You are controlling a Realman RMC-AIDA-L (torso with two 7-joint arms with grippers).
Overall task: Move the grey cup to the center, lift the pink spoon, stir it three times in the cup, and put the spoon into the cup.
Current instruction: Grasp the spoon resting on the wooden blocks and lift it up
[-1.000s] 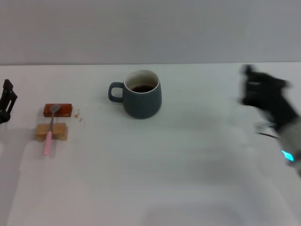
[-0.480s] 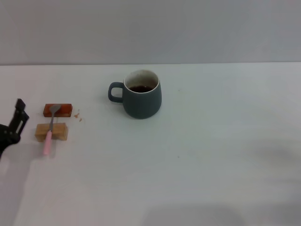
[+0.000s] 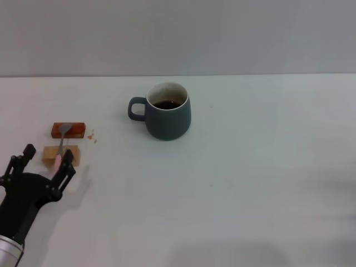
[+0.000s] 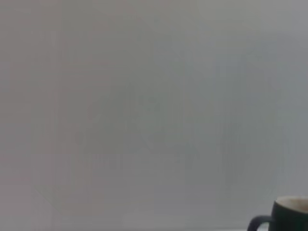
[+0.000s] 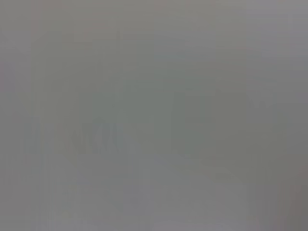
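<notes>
The pink spoon's handle (image 3: 58, 161) points off the tan block into the open fingers of my left gripper. I should carry on going down until the fingers are on both sides of the handle (image 3: 57, 166), then close them.
The grey cup (image 3: 168, 115) stands upright at the middle of the white table (image 3: 250, 167), handle to the left, dark liquid inside. It also shows at the edge of the left wrist view (image 4: 288, 215). The pink spoon (image 3: 60, 146) lies across two blocks at the left, bowl on the far one; I cannot see the near end of its handle past my gripper. My left gripper (image 3: 47, 157) is open at the front left, just in front of the spoon, its fingertips (image 3: 28, 151) either side of the spoon's handle. My right gripper is out of view.
A red-brown block (image 3: 75, 129) and a tan block (image 3: 70, 154) hold the spoon off the table. A few small crumbs (image 3: 92, 135) lie to the right of the red-brown block. The right wrist view shows only a plain grey surface.
My right arm has pulled out of the head view to the right. My left gripper has come in from the left edge to just in front of the spoon. The cup and spoon have not moved.
</notes>
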